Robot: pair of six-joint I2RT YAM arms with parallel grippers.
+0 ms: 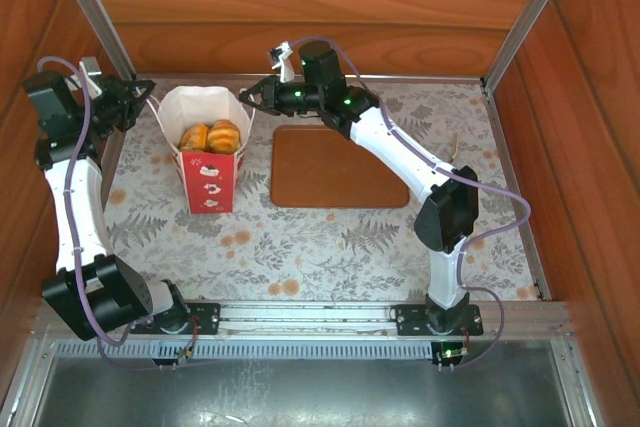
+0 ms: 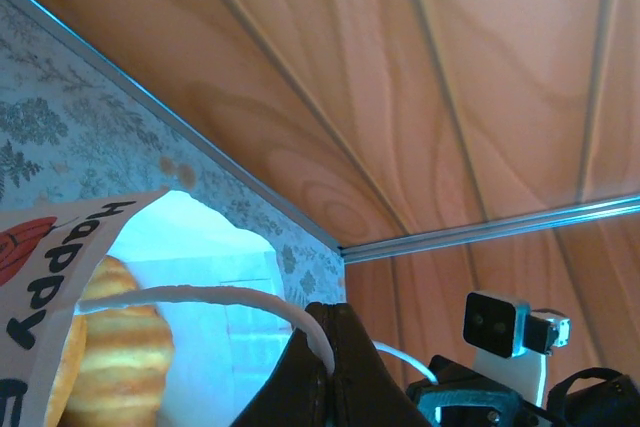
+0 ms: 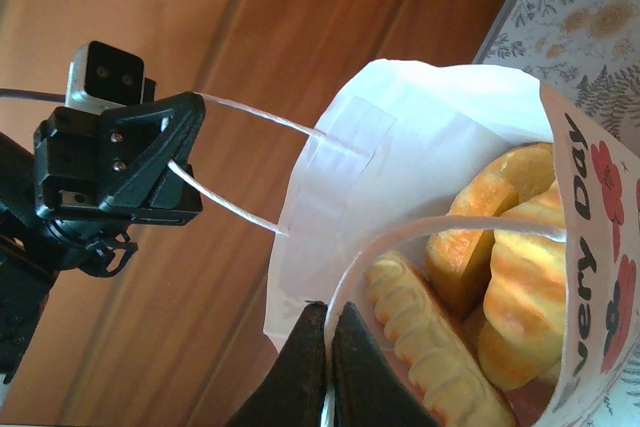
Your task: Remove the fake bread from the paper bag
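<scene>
My left gripper should tip the paper bag over so its opening points toward the brown tray (image 1: pixel 340 166), because the bag is standing upright with the fake bread deep inside (image 1: pixel 211 137).
The white paper bag (image 1: pixel 208 175) with red print stands upright at the back left, its mouth stretched open. Golden fake bread (image 1: pixel 212 135) fills it: ridged pastries (image 3: pixel 430 347) and a rounder bun (image 3: pixel 530 292) show in the right wrist view. My left gripper (image 1: pixel 142 103) is at the bag's left rim, shut on one white cord handle (image 2: pixel 200 295). My right gripper (image 1: pixel 250 97) is at the bag's right rim, shut on the other cord handle (image 3: pixel 440 229). Both cords are taut between closed jaws. In the left wrist view the bag's printed wall (image 2: pixel 50 267) and one pastry (image 2: pixel 120 347) show.
A flat brown tray (image 1: pixel 335 167) lies on the floral mat right of the bag. Wooden walls close in the back and both sides, with metal rails (image 1: pixel 100 17) at the corners. The bag sits close to the back wall.
</scene>
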